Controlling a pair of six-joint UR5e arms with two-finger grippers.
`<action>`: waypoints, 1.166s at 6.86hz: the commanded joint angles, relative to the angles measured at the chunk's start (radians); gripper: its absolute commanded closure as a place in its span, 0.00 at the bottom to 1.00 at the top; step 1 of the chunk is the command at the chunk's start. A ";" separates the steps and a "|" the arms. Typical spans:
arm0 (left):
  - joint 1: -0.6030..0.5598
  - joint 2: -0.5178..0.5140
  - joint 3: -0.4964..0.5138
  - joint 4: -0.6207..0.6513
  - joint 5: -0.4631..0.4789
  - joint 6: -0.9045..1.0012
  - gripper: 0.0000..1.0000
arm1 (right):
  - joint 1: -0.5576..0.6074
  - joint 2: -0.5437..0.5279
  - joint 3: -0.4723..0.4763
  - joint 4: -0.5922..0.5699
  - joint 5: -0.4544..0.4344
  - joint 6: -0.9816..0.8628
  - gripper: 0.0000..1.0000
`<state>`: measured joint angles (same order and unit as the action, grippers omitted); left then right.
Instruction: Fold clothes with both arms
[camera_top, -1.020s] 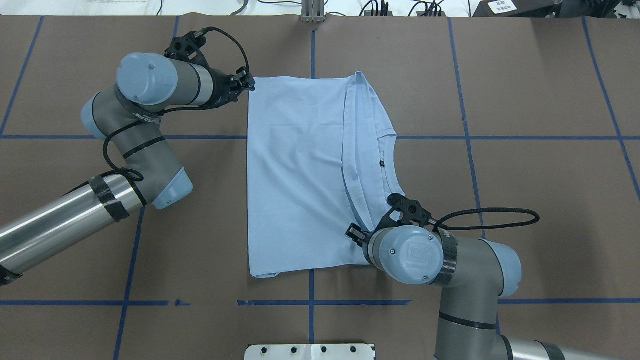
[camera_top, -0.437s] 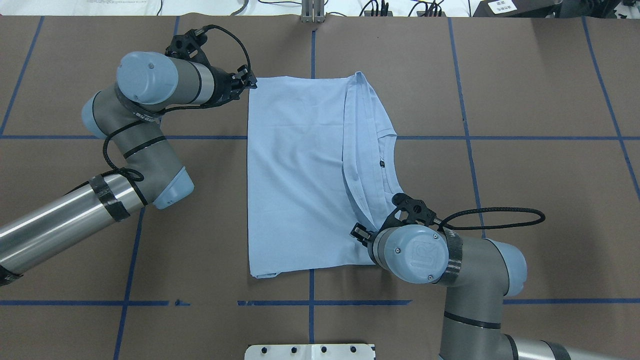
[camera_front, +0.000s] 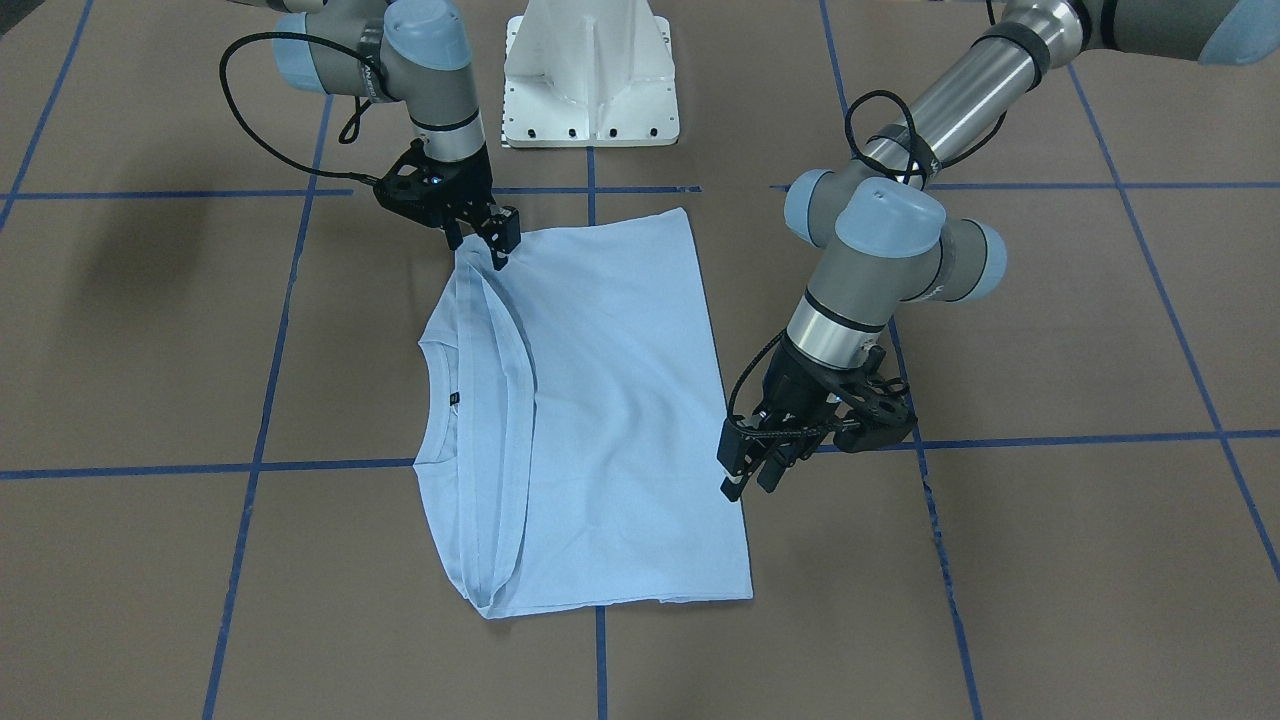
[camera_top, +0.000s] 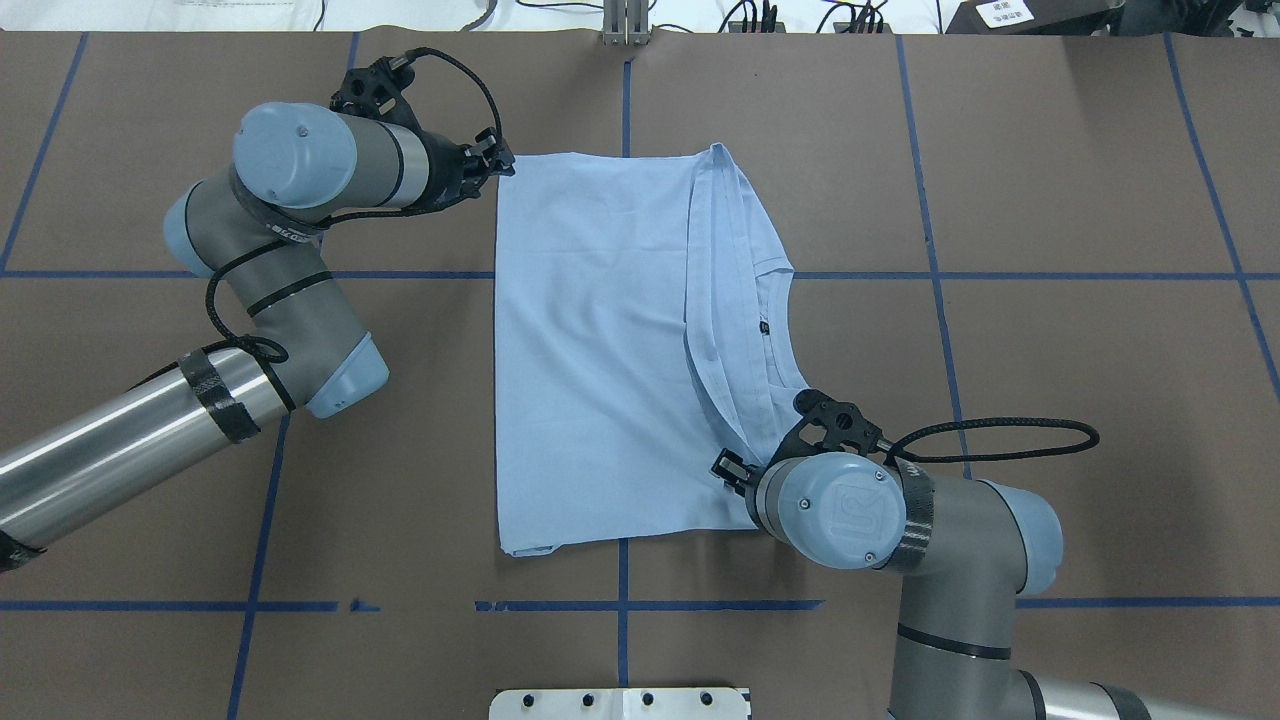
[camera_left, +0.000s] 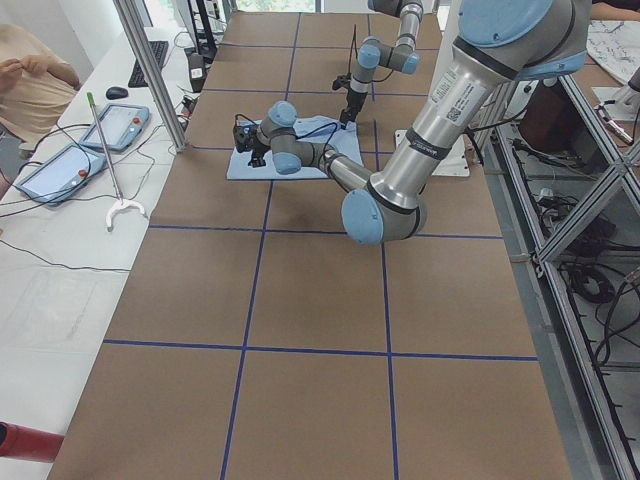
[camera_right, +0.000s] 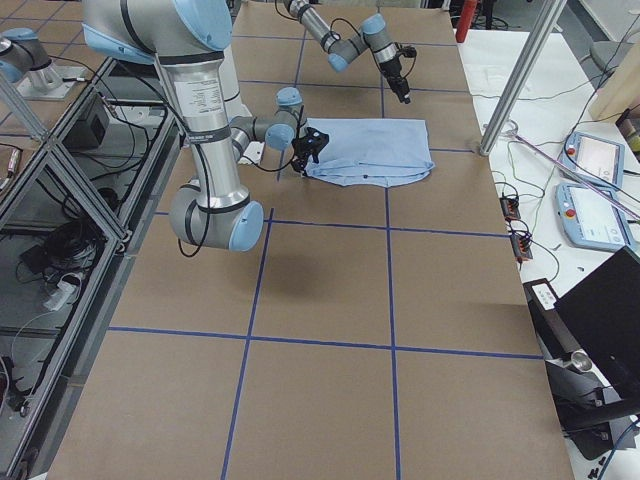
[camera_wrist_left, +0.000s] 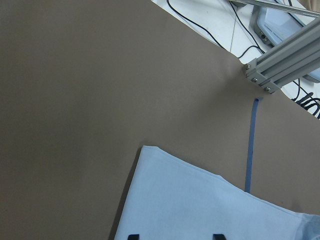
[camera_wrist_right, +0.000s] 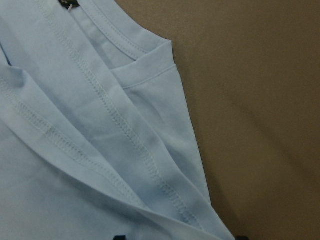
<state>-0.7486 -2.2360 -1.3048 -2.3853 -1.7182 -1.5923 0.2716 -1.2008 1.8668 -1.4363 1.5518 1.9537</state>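
I expect the light blue T-shirt's opposite edge (camera_front: 624, 414) to slide along toward the white pedestal when I lift both T-shirt corners, because that edge lies loose and flat (camera_front: 618, 601).
The light blue T-shirt (camera_top: 600, 350) lies folded flat in the middle of the brown table, collar and black neck label (camera_top: 763, 326) toward the overhead view's right. Its chest print is hidden. My left gripper (camera_top: 502, 158) is open at the shirt's far left corner; the left wrist view shows that corner (camera_wrist_left: 200, 210) well ahead of its fingertips. In the front-facing view it (camera_front: 750, 482) hangs just beside the shirt's edge. My right gripper (camera_top: 722, 468) is open over the near right corner, by the folded sleeve hems (camera_wrist_right: 100, 125). In the front-facing view it (camera_front: 497, 250) stands on that corner.
The white pedestal base (camera_front: 590, 70) stands at the robot's side of the table. Blue tape lines (camera_top: 930, 270) divide the brown surface. An aluminium post (camera_top: 625, 25) and cables sit at the far edge. Tablets (camera_left: 70, 150) lie on the operators' side table.
My right arm has shifted a little to the right in the overhead view, along the shirt's near right corner. My left gripper has edged slightly toward the far edge. The shirt has not moved.
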 joint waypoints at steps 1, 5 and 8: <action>0.000 -0.001 -0.004 0.002 0.002 -0.003 0.42 | 0.001 0.000 0.000 -0.001 0.001 0.004 0.99; 0.002 0.001 -0.008 0.002 0.003 -0.009 0.42 | 0.004 0.004 0.025 -0.009 0.005 0.002 1.00; 0.104 0.126 -0.251 0.032 0.003 -0.142 0.42 | 0.008 -0.011 0.089 -0.012 0.007 0.005 1.00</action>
<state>-0.7004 -2.1775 -1.4310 -2.3760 -1.7167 -1.6635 0.2781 -1.2087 1.9430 -1.4477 1.5583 1.9572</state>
